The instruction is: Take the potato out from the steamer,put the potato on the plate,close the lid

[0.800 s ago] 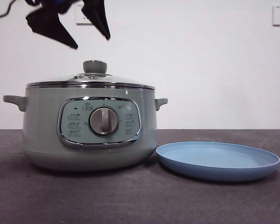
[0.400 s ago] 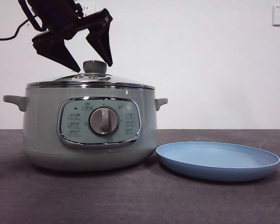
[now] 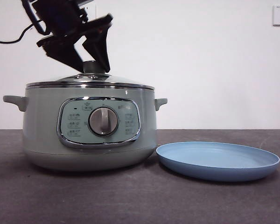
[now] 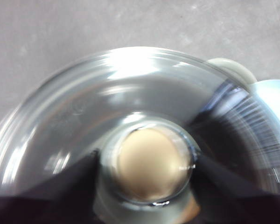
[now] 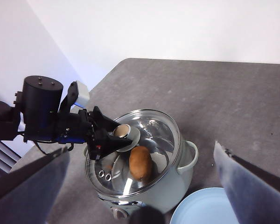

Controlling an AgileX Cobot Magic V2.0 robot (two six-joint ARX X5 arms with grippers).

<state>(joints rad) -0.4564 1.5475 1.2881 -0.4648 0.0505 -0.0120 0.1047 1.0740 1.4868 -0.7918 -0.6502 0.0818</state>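
I can see the brown potato through the glass lid, alone against shiny metal. The steamer will be empty once I lift the potato out.
The pale-green steamer stands at the table's left with the glass lid seated on it. My left gripper has come down from above, and its jaws are closing around the lid's pale-green knob. The brown potato lies inside the steamer and shows through the glass in both wrist views. The light-blue plate lies empty to the steamer's right. My right gripper is open and empty, high above the steamer and plate, out of the front view.
A black cable hangs from the left arm at the upper left. A white wall stands close behind the dark table. The steamer's side handle reaches toward the plate's rim.
My left gripper has come down from above the steamer onto the lid's knob, and its jaws have narrowed around it. The lid, steamer and plate have not moved.
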